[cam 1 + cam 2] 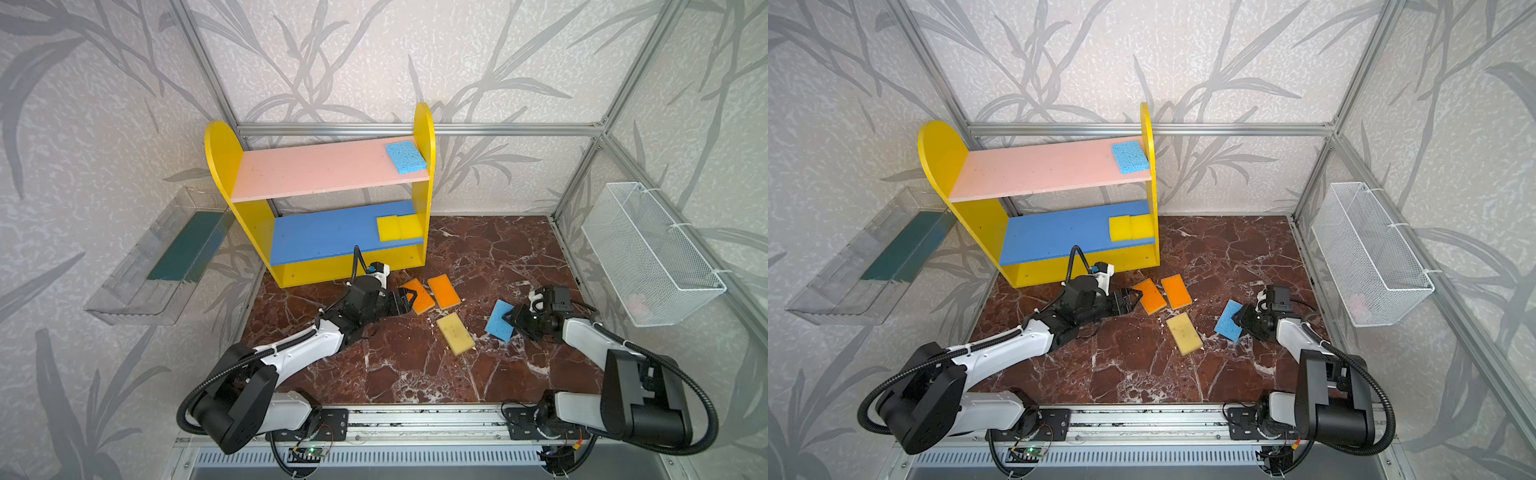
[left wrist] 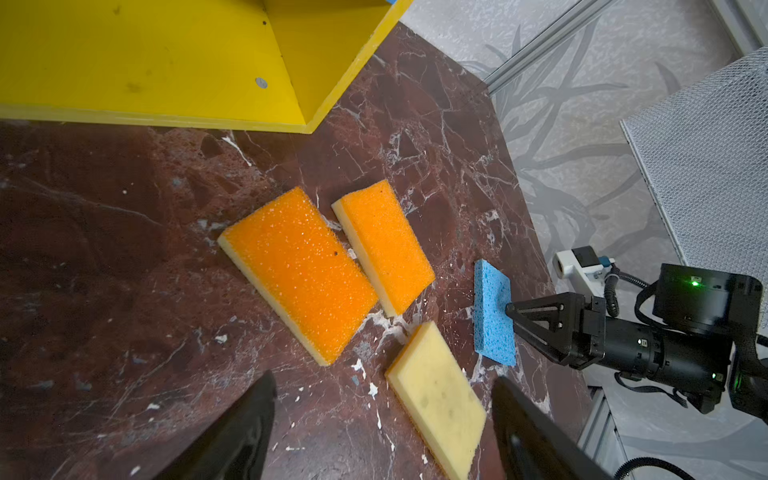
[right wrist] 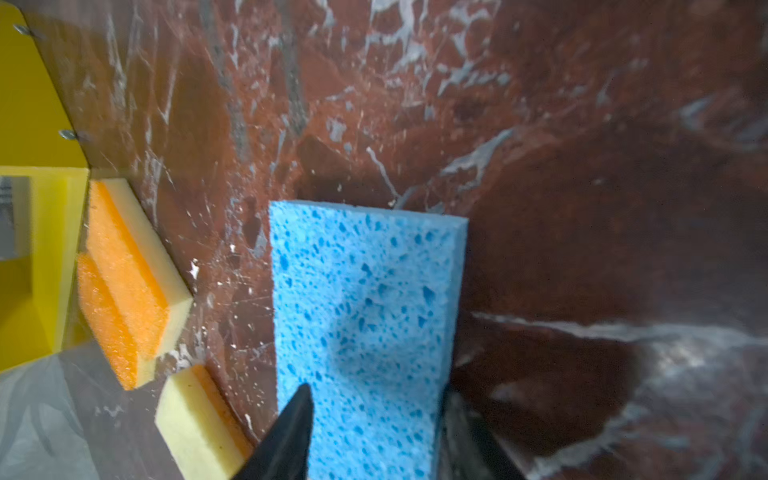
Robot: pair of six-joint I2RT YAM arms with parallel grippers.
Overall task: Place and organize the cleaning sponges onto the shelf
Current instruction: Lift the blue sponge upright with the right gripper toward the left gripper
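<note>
The blue sponge (image 2: pixel 496 314) holds a straight far edge (image 2: pixel 478 307) while it lies flat with the right gripper's fingers still apart at its near end, so it will stay straight when the robot carries it by its end.
The shelf (image 1: pixel 224 158) stands at the back left. A blue sponge (image 1: pixel 405 156) lies on its pink board and two yellow sponges (image 1: pixel 390 228) on its blue board. On the marble floor lie two orange sponges (image 2: pixel 299 270) (image 2: pixel 384 245) and a pale yellow sponge (image 2: pixel 438 395). My left gripper (image 1: pixel 409 300) is open, its tips well above the floor, gripping nothing. My right gripper (image 3: pixel 374 415) is closing on a second blue sponge (image 3: pixel 365 299), which lies flat on the floor (image 1: pixel 498 320).
A clear tray with a green liner (image 1: pixel 166 257) hangs on the left wall. A white wire basket (image 1: pixel 652 253) hangs on the right wall. The metal rail that carries both arm bases (image 1: pixel 415 419) runs along the front edge.
</note>
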